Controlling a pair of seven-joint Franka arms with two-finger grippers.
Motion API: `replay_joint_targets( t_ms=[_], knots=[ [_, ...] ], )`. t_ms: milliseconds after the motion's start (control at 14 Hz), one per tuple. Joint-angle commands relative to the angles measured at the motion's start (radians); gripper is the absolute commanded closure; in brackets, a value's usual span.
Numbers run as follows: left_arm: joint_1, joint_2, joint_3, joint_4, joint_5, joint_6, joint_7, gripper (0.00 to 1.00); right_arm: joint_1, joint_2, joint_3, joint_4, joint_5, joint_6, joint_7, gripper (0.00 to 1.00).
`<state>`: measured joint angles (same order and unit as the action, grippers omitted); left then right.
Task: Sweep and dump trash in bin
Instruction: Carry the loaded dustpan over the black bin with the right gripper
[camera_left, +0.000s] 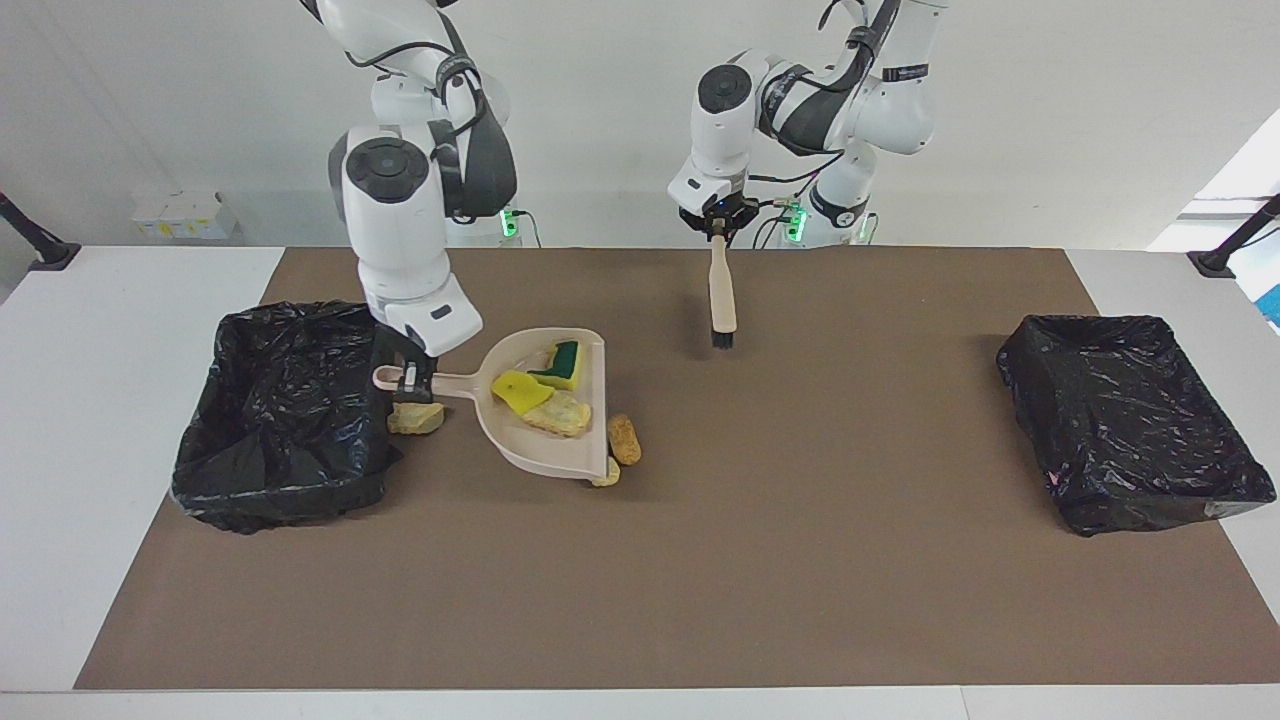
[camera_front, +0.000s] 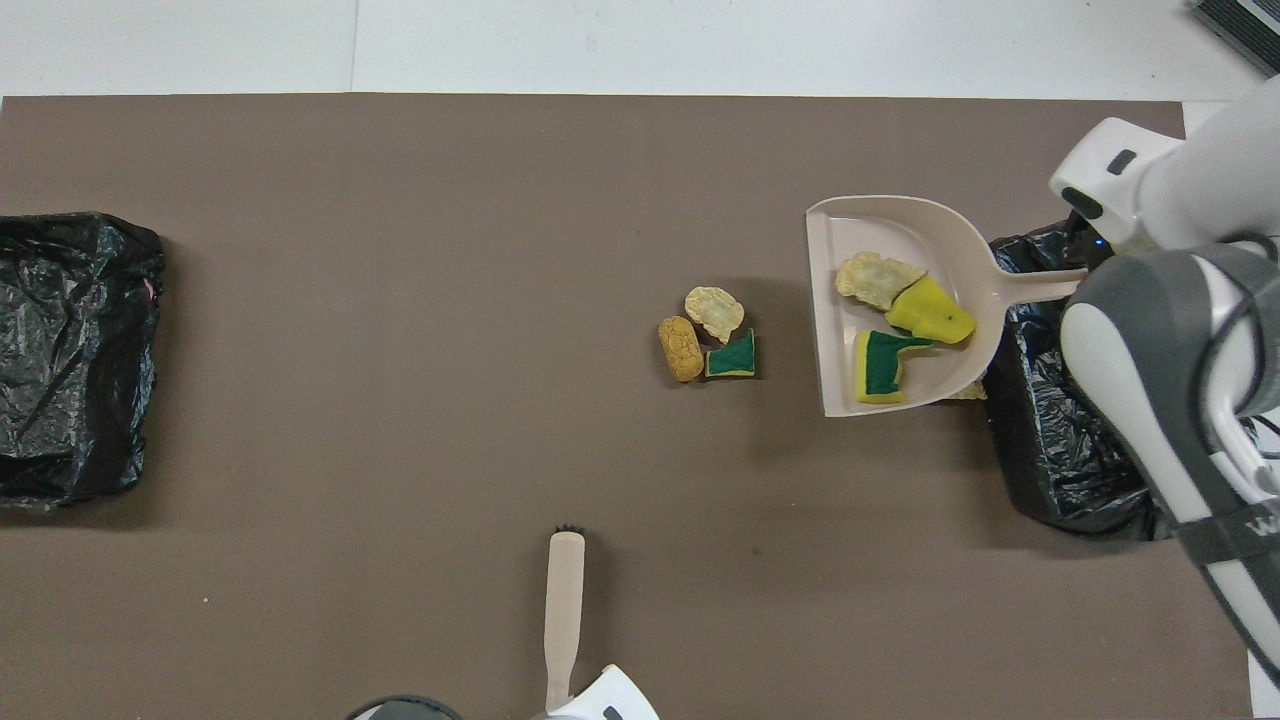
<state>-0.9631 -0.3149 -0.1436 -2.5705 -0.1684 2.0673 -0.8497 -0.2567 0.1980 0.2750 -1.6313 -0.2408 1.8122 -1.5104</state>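
Note:
The dustpan's open edge (camera_front: 817, 314) points away from the bin, so my right gripper should first bring the dustpan to the bin's outer side (camera_left: 206, 414) and then tip the trash in.
My right gripper (camera_left: 407, 379) is shut on the handle of the beige dustpan (camera_left: 512, 356), which hangs level well above the mat beside the black bin (camera_left: 285, 415) at the right arm's end. In the dustpan (camera_front: 880, 225) lie three pieces of trash: a pale one (camera_front: 875, 280), a yellow one (camera_front: 932, 314) and a green-and-yellow one (camera_front: 880, 366). On the mat sit an orange-brown chunk (camera_front: 680, 349), a pale chunk (camera_front: 714, 312) and a green chunk (camera_front: 732, 355). Another pale chunk (camera_left: 415, 419) lies against the bin. My left gripper (camera_left: 717, 233) is shut on the brush (camera_left: 721, 296), which hangs bristles down.
A second black-lined bin (camera_left: 1130, 420) stands at the left arm's end of the table. The brown mat (camera_left: 700, 580) covers most of the white table. The brush (camera_front: 565, 610) hangs over the mat's edge nearest the robots.

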Motion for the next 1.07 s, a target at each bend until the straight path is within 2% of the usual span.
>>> replay_joint_targets(
  t_ms=[0,215,358,501,715,787,930,1002],
  knots=[
    [-0.034,-0.032,0.016,-0.046,-0.049,0.04,0.0,1.0,-0.093,-0.038,0.009,-0.007,0.011,-0.027,-0.129,1.0],
    [-0.023,-0.018,0.018,-0.042,-0.115,0.042,0.006,1.0,-0.217,-0.052,0.006,-0.024,-0.001,-0.007,-0.27,1.0],
    [-0.02,-0.009,0.018,-0.042,-0.128,0.045,-0.003,1.0,-0.281,-0.068,0.006,-0.05,-0.06,0.016,-0.312,1.0],
    [-0.019,0.013,0.019,-0.04,-0.146,0.053,0.001,0.94,-0.329,-0.087,0.006,-0.085,-0.138,0.083,-0.321,1.0],
    [0.018,0.029,0.019,-0.031,-0.154,0.053,0.011,0.43,-0.366,-0.118,0.003,-0.159,-0.28,0.222,-0.306,1.0],
    [0.032,0.051,0.019,-0.008,-0.154,0.045,0.011,0.0,-0.365,-0.126,0.003,-0.171,-0.341,0.228,-0.288,1.0],
    [0.046,0.08,0.027,0.035,-0.152,0.034,0.02,0.0,-0.351,-0.135,0.004,-0.18,-0.45,0.226,-0.237,1.0],
    [0.085,0.098,0.027,0.071,-0.151,0.033,0.032,0.0,-0.331,-0.143,0.006,-0.197,-0.531,0.226,-0.202,1.0]
  ],
)
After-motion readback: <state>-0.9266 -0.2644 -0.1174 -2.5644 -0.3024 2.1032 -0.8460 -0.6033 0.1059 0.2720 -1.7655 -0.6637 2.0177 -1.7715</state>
